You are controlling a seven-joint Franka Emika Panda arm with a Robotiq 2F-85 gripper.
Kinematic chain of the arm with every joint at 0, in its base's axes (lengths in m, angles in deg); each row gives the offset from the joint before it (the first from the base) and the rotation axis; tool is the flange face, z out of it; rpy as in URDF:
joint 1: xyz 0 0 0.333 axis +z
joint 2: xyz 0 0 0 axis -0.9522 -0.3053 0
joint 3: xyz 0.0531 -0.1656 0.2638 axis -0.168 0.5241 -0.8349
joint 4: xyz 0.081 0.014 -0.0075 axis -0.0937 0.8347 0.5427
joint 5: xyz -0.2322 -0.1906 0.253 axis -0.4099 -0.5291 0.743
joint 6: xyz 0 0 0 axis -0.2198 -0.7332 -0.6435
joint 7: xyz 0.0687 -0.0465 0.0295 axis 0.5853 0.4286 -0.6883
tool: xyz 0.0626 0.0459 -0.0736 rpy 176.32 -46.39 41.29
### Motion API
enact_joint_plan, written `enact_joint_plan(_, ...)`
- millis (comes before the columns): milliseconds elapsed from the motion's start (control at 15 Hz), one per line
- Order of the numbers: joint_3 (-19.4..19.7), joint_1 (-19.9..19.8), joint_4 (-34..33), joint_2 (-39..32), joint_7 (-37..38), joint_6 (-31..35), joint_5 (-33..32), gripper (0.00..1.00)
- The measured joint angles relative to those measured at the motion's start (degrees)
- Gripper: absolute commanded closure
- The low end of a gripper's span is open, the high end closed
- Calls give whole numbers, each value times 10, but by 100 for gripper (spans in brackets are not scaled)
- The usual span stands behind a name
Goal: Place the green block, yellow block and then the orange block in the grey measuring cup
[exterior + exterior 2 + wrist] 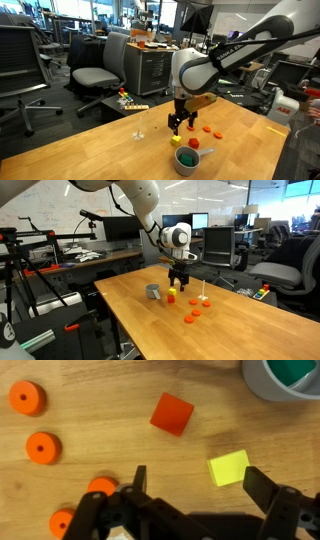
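Note:
Next, I move over the middle of the yellow block (229, 468) before lowering, because the yellow block's edge (246, 461) is in line with one finger of my gripper.
The grey measuring cup (283, 380) sits at the top right of the wrist view, and the green block (293, 369) lies inside it. The yellow block (229, 467) lies on the wooden table, just inside my right finger. An orange-red block (171, 413) lies a little beyond it. My gripper (200, 488) is open and empty, hovering low over the yellow block. In both exterior views the gripper (178, 122) (178, 281) hangs above the yellow block (176, 141) (170, 298), next to the cup (186, 160) (152, 292).
Several orange discs (27, 398) lie on the table to the left in the wrist view, and near the blocks in an exterior view (207, 128). A small white object (138, 134) stands on the table. Office chairs (98, 75) and desks surround the table.

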Motion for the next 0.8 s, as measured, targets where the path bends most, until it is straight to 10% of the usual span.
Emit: enact_joint_plan(800, -13, 24, -136, -78, -2, -65, 4, 0)
